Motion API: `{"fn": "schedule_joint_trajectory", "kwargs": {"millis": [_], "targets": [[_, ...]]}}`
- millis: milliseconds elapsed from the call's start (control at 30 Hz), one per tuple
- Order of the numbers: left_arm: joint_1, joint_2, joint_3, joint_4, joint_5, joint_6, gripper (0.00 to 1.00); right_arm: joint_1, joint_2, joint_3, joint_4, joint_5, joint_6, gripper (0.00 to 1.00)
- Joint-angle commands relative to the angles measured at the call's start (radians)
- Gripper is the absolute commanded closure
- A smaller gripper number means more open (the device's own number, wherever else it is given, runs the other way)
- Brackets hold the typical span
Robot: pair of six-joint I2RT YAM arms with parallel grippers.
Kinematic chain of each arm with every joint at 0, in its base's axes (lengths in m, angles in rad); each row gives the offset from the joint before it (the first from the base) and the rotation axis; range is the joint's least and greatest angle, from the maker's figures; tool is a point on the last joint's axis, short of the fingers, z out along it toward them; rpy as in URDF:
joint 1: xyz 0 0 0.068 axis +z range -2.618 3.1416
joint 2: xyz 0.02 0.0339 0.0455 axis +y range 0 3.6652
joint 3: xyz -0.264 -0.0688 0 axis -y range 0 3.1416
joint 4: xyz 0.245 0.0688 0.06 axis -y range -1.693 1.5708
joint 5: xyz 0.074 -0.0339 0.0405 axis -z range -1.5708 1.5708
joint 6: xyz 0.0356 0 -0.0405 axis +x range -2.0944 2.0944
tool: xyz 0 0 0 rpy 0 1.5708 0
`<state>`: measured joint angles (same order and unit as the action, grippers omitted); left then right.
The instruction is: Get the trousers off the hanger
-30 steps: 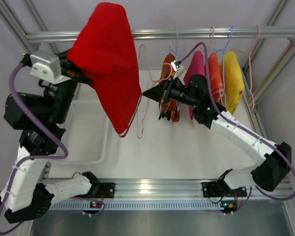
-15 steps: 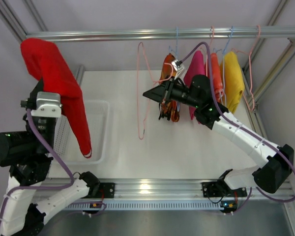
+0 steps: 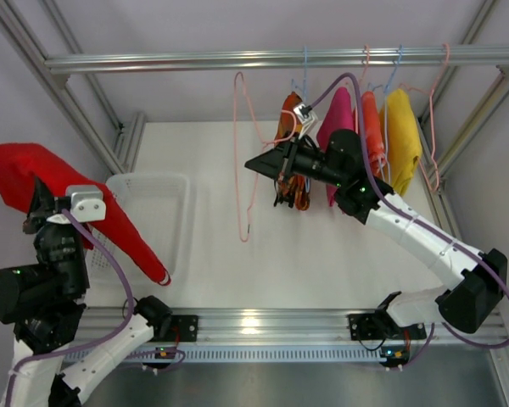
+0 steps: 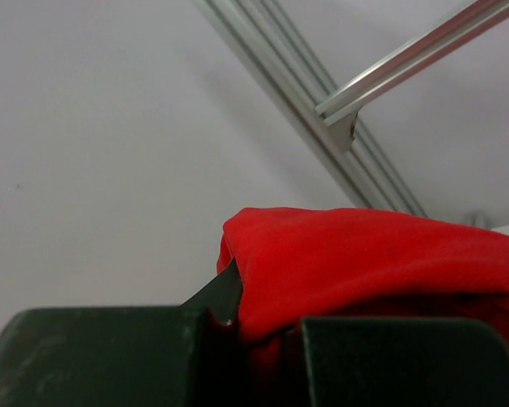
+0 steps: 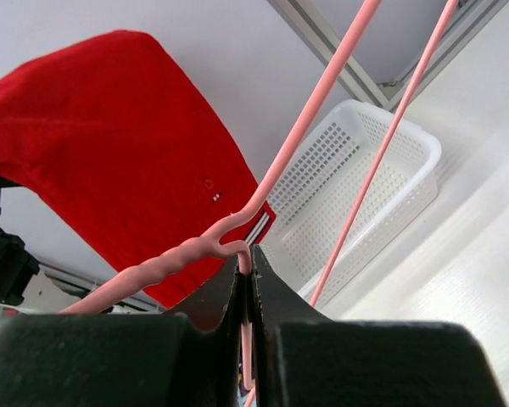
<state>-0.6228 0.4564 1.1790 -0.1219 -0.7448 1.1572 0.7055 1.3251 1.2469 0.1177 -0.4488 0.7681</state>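
My left gripper should keep going over the white basket (image 3: 159, 202) and let go of the red trousers (image 3: 124, 225) inside it. The trousers are clear of the pink hanger and the basket is empty.
My left gripper (image 3: 44, 212) is shut on the plain red trousers (image 3: 110, 229), which hang from it at the far left, beside the white basket; the cloth fills the jaws in the left wrist view (image 4: 365, 263). My right gripper (image 3: 253, 164) is shut on the wire of a bare pink hanger (image 3: 243, 161) that it holds up in the air, off the top rail; the wire sits between the jaws in the right wrist view (image 5: 246, 280). The orange patterned trousers (image 3: 290, 136) hang on another hanger just behind my right gripper. The red trousers also show in the right wrist view (image 5: 110, 153).
A white mesh basket (image 3: 153, 188) sits on the table at the left, also in the right wrist view (image 5: 356, 186). Pink (image 3: 339, 119), orange (image 3: 371, 127) and yellow (image 3: 402, 136) cloths hang on the rail (image 3: 153, 61) at the right. Frame posts stand at both sides.
My left arm has swung the red trousers away from the hanger, left and down to the basket's left side. The pink hanger is now bare. My right gripper has stayed in place.
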Motion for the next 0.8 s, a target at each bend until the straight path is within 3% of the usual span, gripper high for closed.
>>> {"fn": "schedule_joint_trajectory", "kwargs": {"millis": [0, 200, 433, 633, 767], "targets": [[0.041, -0.041, -0.007, 0.029, -0.054, 0.042, 1.0, 0.02, 0.005, 0.074, 0.017, -0.005, -0.027, 1.0], [0.095, -0.047, -0.036, -0.076, -0.119, -0.017, 1.0, 0.023, 0.013, 0.08, 0.019, -0.008, -0.026, 1.0], [0.129, 0.077, -0.156, -0.173, -0.209, -0.157, 1.0, 0.023, 0.02, 0.077, 0.023, -0.01, -0.021, 1.0], [0.133, 0.223, -0.222, -0.153, -0.208, -0.241, 1.0, 0.02, 0.022, 0.08, 0.014, -0.011, -0.029, 1.0], [0.167, 0.332, -0.222, -0.208, -0.151, -0.388, 1.0, 0.014, 0.023, 0.079, 0.013, -0.013, -0.027, 1.0]]}}
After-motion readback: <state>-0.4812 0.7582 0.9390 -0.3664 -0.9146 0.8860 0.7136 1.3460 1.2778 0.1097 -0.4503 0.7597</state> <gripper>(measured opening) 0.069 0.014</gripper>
